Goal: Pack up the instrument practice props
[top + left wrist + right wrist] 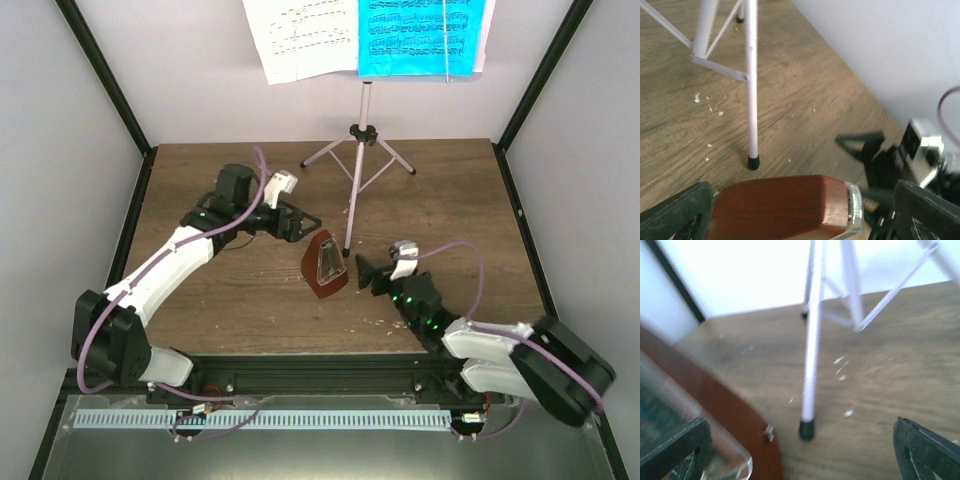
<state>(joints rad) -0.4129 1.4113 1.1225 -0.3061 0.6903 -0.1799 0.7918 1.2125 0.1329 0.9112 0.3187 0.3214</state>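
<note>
The metronome is crooked and close to the stand's near leg [347,249]. Next, I grab the metronome's top [323,238] with my left gripper, pull it toward the front and turn it straight.
The pale pink tripod music stand [356,150] stands at the back middle of the table. White sheets [300,35] and cyan sheets [415,35] rest on its desk. The small brown metronome [325,266] with its clear cover stands in front of the stand's near leg. My left gripper [303,222] is open just left of and behind the metronome. In the left wrist view the metronome [785,205] lies between the spread fingers [675,215]. My right gripper [368,272] is open and empty just right of the metronome, which fills the left of the right wrist view [715,405].
The stand's near leg ends in a black foot [753,162] close behind the metronome, also seen in the right wrist view [806,429]. Pale walls and black frame posts [100,80] enclose the wooden table [450,210]. Small white crumbs lie on the wood.
</note>
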